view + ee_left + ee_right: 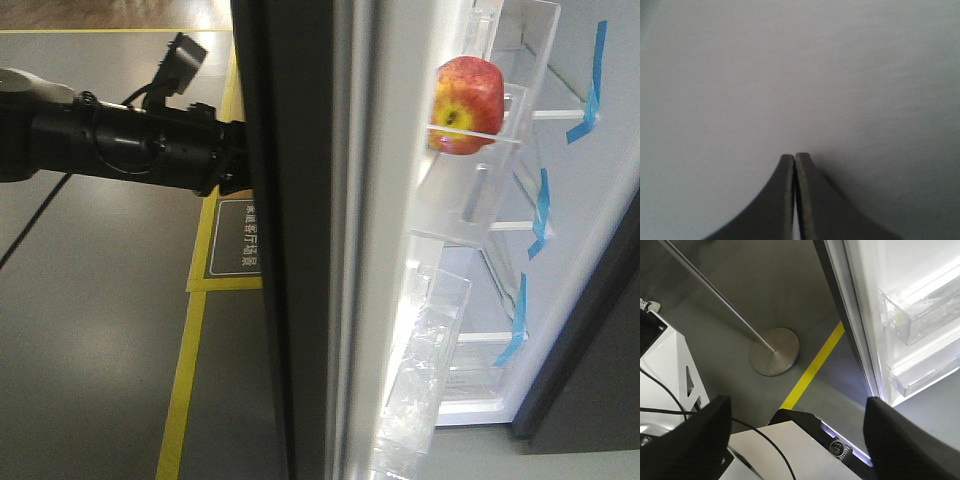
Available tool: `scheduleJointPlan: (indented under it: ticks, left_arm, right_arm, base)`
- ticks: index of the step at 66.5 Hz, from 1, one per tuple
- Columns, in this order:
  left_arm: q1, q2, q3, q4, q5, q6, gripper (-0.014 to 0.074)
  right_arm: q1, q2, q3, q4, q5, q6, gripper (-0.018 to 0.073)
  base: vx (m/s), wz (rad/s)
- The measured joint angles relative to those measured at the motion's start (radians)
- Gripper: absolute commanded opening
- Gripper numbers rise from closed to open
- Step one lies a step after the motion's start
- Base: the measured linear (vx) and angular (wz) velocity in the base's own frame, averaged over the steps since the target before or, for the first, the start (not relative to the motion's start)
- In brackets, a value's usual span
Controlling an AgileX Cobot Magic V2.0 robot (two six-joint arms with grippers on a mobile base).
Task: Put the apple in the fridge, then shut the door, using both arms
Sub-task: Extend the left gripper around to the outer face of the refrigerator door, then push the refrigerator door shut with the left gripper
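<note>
My gripper will swing the door (308,250) all the way shut beside the dark panel when it pushes, because the door stands edge-on with its clear bins (428,350) facing the fridge opening.
The red apple (466,104), yellow around its stem, rests in a clear bin on the open door of the fridge (590,250), whose shelves carry blue tape strips. The door (290,250) stands edge-on in the middle, dark grey outside, white inside with clear bins. My left arm reaches from the left to the door's outer face. In the left wrist view my left gripper (794,156) is shut and empty, its tips close against the plain grey door (800,75). My right gripper (797,402) is open and empty, low above the floor, with the door's bins (920,310) to its upper right.
A yellow floor line (812,370) runs past the fridge. A metal pole stand with a round base (775,351) is on the floor. The robot's white base (805,450) and black cables lie under the right gripper. A floor sign (235,238) lies below the left arm.
</note>
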Motion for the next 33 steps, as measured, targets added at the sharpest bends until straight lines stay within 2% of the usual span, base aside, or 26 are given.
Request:
scheduleJointPlan:
  ticks: [23,33]
  left_arm:
    - [-0.15,0.0,0.0,-0.072,-0.045,0.095,-0.0006]
    - [-0.246,0.0,0.0,-0.083,-0.115,0.12,-0.0006]
  right_arm:
    - [0.0,0.0,0.0,0.0,0.0,0.0,0.0527]
    - [0.0,0.0,0.0,0.0,0.0,0.0,0.0527]
  base:
    - [0.0,0.0]
    - [0.0,0.0]
